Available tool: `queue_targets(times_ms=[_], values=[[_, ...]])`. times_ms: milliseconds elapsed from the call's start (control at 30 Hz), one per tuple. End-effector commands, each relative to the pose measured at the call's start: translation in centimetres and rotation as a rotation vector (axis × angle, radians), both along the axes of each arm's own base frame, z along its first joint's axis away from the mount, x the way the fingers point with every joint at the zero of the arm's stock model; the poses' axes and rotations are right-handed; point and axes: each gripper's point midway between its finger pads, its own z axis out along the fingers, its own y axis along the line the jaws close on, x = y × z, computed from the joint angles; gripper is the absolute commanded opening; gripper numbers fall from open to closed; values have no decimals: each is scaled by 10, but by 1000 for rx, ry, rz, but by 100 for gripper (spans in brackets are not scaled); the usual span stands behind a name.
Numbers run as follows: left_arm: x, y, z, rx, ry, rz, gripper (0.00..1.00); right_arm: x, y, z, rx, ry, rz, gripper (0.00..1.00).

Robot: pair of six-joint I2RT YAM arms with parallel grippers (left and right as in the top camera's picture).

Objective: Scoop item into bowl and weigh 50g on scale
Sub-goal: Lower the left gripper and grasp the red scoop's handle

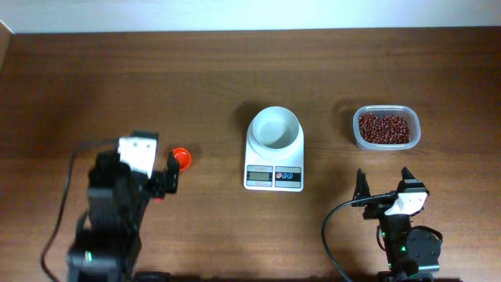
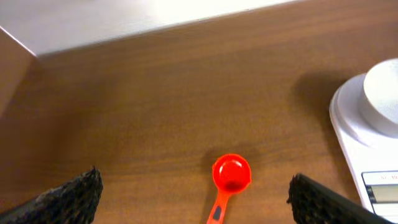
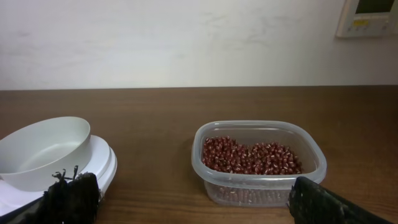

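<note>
The red scoop's cup (image 1: 182, 159) is clear of the scale and lines up with the robot's open fingers, so the left gripper should go on down before it grips the cup's rim (image 1: 183, 149).
Small red-brown beans (image 1: 384, 128) (image 3: 252, 155) fill a clear plastic tub (image 1: 386, 109) (image 3: 249, 190) at the right. The empty white bowl (image 1: 275, 128) (image 3: 43, 149) stands on the white scale (image 1: 274, 177) (image 2: 348, 124) (image 3: 106, 165) at the table's centre. A red scoop (image 1: 182, 158) (image 2: 231, 173) lies on the wood left of the scale. My left gripper (image 1: 166, 178) (image 2: 194, 186) is open just in front of the scoop's bowl, and the handle points in between the fingers. My right gripper (image 1: 383, 178) (image 3: 189, 190) is open and empty, in front of the tub.
The brown wooden table (image 1: 156, 86) runs back to a pale wall (image 3: 186, 43). A side panel (image 2: 15, 68) rises at the table's left edge. Black cables (image 1: 333, 235) trail from both arms near the front edge.
</note>
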Motion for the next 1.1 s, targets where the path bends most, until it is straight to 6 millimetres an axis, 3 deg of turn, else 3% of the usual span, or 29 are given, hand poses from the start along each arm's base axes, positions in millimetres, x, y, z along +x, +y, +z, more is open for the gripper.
queue_targets(times_ms=[0, 133, 200, 233, 433, 800, 1067], values=[[25, -4, 5, 18, 138, -35, 99, 0, -3, -2, 3, 4, -14, 99], [52, -7, -11, 24, 335, -69, 99, 0, -3, -2, 3, 4, -14, 99], [63, -2, -29, 18, 456, -57, 99, 0, -3, -2, 3, 4, -14, 99], [70, 2, -50, 14, 546, -44, 99, 0, -3, -2, 3, 4, -14, 99], [79, 8, -96, -13, 684, -93, 99, 0, -3, -2, 3, 4, -14, 99], [90, 11, -108, -20, 685, -87, 99, 0, -3, -2, 3, 4, -14, 99], [90, 12, -161, -32, 833, -87, 99, 0, -3, -2, 3, 4, -14, 99]])
